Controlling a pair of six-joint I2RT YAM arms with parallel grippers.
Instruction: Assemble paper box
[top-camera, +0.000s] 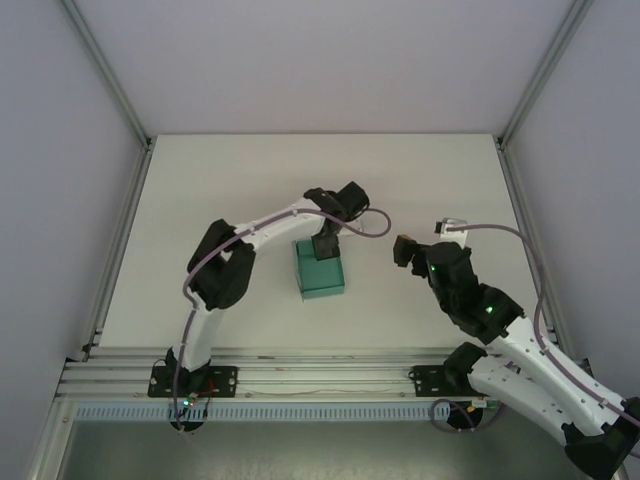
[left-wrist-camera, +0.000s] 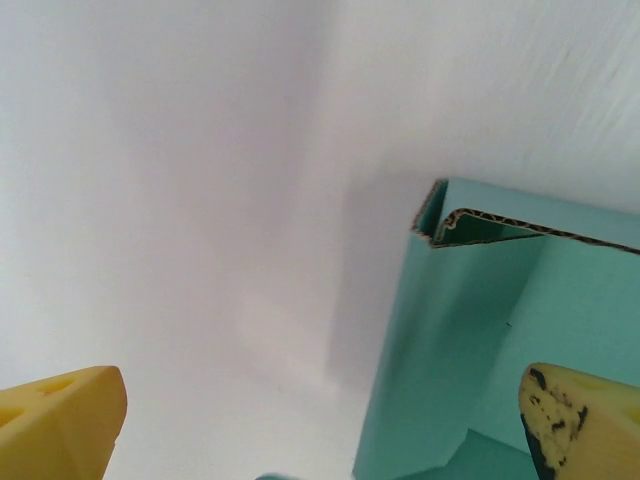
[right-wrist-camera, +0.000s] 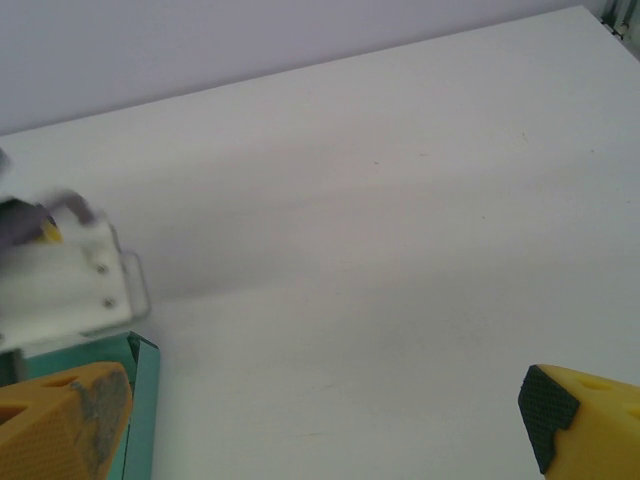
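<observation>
The robot's right gripper should grip the box's far side (top-camera: 341, 272) and turn the box, because the box's lid (top-camera: 298, 272) stands on the left gripper's side and the left arm is across the box.
The teal-green paper box (top-camera: 319, 268) stands on the white table (top-camera: 200, 180) near the middle, folded into a small box shape. My left gripper (top-camera: 326, 245) hovers just over its far edge, open, with nothing between the fingers. In the left wrist view the box (left-wrist-camera: 500, 340) sits to the right, close to the right fingertip (left-wrist-camera: 575, 415), its corrugated top edge showing. My right gripper (top-camera: 406, 250) stands open to the right of the box, apart from it. The right wrist view has the box's corner (right-wrist-camera: 140, 400) at the lower left beside the left fingertip (right-wrist-camera: 65, 420).
Aluminium frame posts and rails (top-camera: 120, 230) border the table on both sides and along the near edge. Bare white tabletop (right-wrist-camera: 400, 250) lies ahead of the right gripper. The left arm's white wrist housing (right-wrist-camera: 60, 280) shows blurred in the right wrist view.
</observation>
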